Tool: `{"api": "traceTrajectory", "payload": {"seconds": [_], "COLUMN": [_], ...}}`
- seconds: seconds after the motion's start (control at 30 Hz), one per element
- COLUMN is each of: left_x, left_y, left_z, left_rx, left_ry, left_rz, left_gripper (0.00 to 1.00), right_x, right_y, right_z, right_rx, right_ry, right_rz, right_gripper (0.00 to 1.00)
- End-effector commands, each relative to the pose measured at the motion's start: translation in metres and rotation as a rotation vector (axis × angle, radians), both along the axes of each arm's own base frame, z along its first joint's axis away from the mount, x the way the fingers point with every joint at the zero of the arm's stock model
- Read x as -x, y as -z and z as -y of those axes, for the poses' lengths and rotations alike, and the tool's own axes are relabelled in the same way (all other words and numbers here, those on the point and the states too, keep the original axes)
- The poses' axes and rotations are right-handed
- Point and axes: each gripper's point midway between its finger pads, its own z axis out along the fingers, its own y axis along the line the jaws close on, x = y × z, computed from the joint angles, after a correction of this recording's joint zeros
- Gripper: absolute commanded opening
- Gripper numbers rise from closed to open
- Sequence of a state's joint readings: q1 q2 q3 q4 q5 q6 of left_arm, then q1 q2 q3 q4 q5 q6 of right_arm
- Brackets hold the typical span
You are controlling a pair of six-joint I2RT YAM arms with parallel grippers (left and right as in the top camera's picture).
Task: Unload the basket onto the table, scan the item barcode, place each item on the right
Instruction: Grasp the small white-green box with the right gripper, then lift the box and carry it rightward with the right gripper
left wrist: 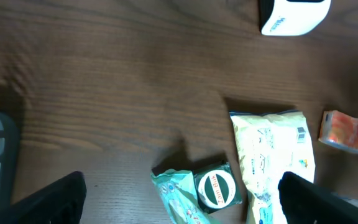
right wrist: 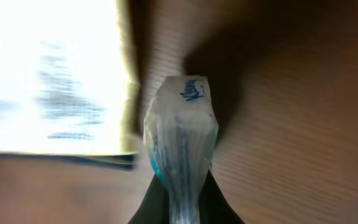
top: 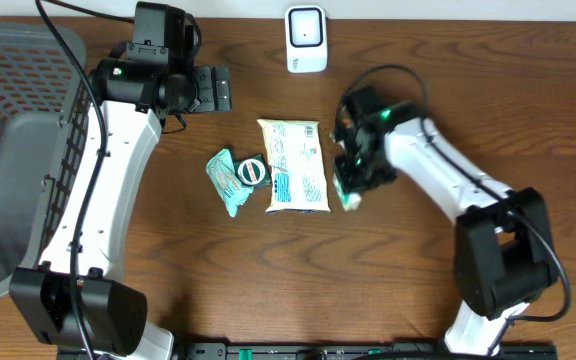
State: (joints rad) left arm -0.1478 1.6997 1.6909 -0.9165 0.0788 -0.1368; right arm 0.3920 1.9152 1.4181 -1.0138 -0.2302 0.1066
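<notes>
Next, I lay the white-and-blue packet (top: 349,198) flat in the open space (top: 411,196) before scanning it, because my right gripper is squeezing it into a narrow fold next to the cream packet.
My right gripper (top: 351,188) is shut on a small white-and-blue soft packet (right wrist: 179,134), pinched at one end between the black fingers (right wrist: 219,208). In the overhead view this packet (top: 349,200) sits just right of the cream packet (top: 295,165), low over the table. The white scanner (top: 306,38) stands at the back edge, also seen in the left wrist view as the scanner (left wrist: 294,15). My left gripper (top: 213,88) hovers open at the back left, nothing between its fingers (left wrist: 48,199).
A teal packet (top: 226,180) and a square green box with a round white label (top: 252,171) lie left of the cream packet. A dark mesh basket (top: 18,150) fills the left edge. A small orange-and-white packet (left wrist: 345,130) shows right of the cream packet (left wrist: 272,155).
</notes>
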Motion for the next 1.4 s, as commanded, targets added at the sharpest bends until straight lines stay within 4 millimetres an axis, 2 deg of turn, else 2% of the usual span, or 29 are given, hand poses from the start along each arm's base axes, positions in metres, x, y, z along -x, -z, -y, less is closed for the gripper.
{"api": "traceTrajectory", "payload": {"seconds": [0.0,0.1,0.2,0.3,0.47,0.53,0.77,0.97,1.13,1.27,1.37], "left_x": [0.000,0.000,0.000,0.000,0.000,0.000,0.000,0.000,0.000,0.000,0.000], "left_y": [-0.006,-0.006,-0.006,-0.006,-0.006,-0.006,-0.006,-0.006,-0.006,-0.006,-0.006], "left_z": [-0.002,-0.002,-0.002,-0.002,-0.002,-0.002,-0.002,-0.002,-0.002,-0.002,-0.002], "left_rx": [-0.003,-0.003,-0.003,-0.003,-0.003,-0.003,-0.003,-0.003,-0.003,-0.003,-0.003], "left_ry": [-0.011,-0.011,-0.011,-0.011,-0.011,-0.011,-0.011,-0.011,-0.011,-0.011,-0.011], "left_rz": [0.013,0.013,0.013,0.013,0.013,0.013,0.013,0.013,0.013,0.013,0.013], "left_gripper": [0.98,0.98,0.98,0.98,0.98,0.98,0.98,0.98,0.98,0.97,0.98], "right_x": [-0.028,-0.043,-0.049,-0.053,-0.053,-0.051,-0.033,-0.026,-0.022,-0.020,-0.020], "right_y": [-0.084,-0.133,-0.169,-0.183,-0.183,-0.173,-0.108,-0.064,-0.029,0.003,0.024], "right_z": [-0.019,-0.005,0.016,0.043,0.072,0.082,0.111,0.110,0.102,0.110,0.127], "right_rx": [-0.379,-0.640,-0.893,-1.021,-1.058,-1.003,-0.600,-0.422,-0.406,-0.346,-0.247], "right_ry": [-0.077,-0.060,-0.020,0.051,0.122,0.144,0.183,0.185,0.181,0.201,0.253], "right_rz": [0.117,0.165,0.187,0.195,0.212,0.202,0.083,0.002,-0.101,-0.171,-0.205], "right_gripper": [0.01,0.01,0.01,0.01,0.01,0.01,0.01,0.02,0.02,0.06,0.20]}}
